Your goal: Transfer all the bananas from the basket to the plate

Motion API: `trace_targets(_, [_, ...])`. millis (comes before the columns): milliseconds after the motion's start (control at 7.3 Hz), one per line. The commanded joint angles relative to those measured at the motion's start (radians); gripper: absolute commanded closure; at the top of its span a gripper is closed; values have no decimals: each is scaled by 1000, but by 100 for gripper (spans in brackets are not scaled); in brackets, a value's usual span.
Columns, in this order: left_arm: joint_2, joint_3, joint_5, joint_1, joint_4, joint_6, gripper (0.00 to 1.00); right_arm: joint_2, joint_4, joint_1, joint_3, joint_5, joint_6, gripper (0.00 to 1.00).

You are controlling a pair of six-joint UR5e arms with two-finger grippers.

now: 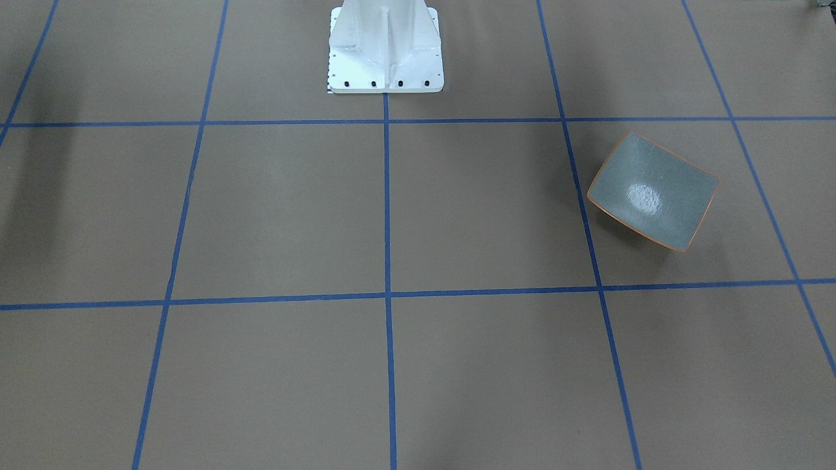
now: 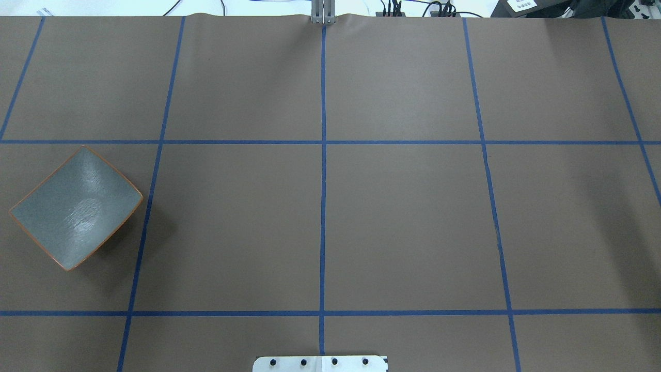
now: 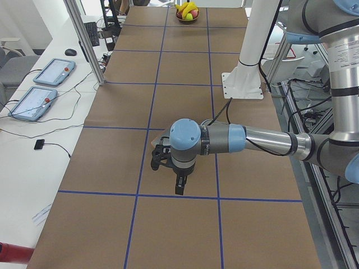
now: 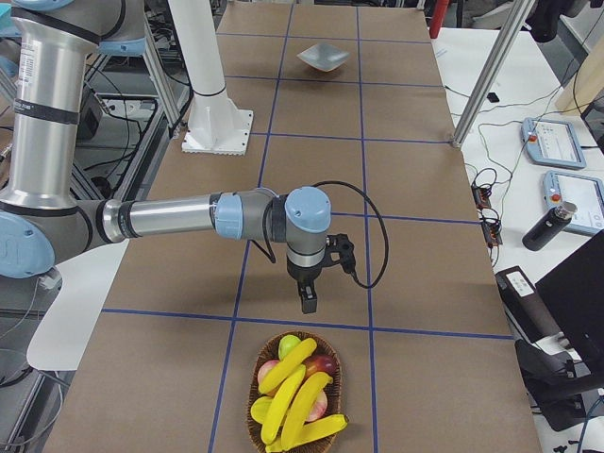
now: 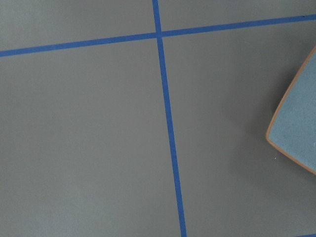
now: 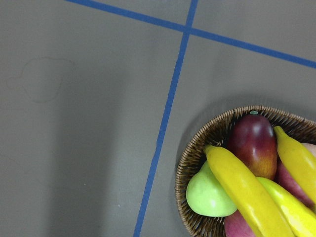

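Note:
The banana beside the green apple lies at a slant to my right gripper. Next, my right gripper turns in line with it before straddling the banana's middle and lifting.
Several yellow bananas [image 4: 300, 389] lie in a round wicker basket [image 4: 257, 429] with other fruit, at the table's end on my right; they also show in the right wrist view [image 6: 247, 190]. The grey-blue plate [image 2: 77, 206] with its orange rim sits empty on my left side and also shows in the front view [image 1: 653, 192] and the left wrist view [image 5: 298, 128]. My right gripper [image 4: 308, 302] hangs above the table just short of the basket. My left gripper [image 3: 179, 188] hangs above the table near the plate. I cannot tell whether either is open or shut.
The basket [image 6: 197, 143] also holds a green apple [image 6: 207, 195] and a dark red mango [image 6: 254, 143]. The white robot pedestal [image 1: 385, 49] stands at the table's middle edge. Metal posts [image 4: 491, 66] and tablets [image 3: 33, 103] line the operators' side.

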Motion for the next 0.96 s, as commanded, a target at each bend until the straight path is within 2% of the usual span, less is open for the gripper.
trace_targets(0, [-11, 6, -2, 0, -50, -1, 0, 74, 24, 2, 5, 4, 6, 0])
trace_targets(411, [-15, 9, -3, 0, -173, -5, 0, 71, 28, 4, 2, 15, -67, 0])
trace_targets(822, [-14, 24, -8, 0, -179, -1, 0, 62, 29, 2, -82, 3, -353, 0])
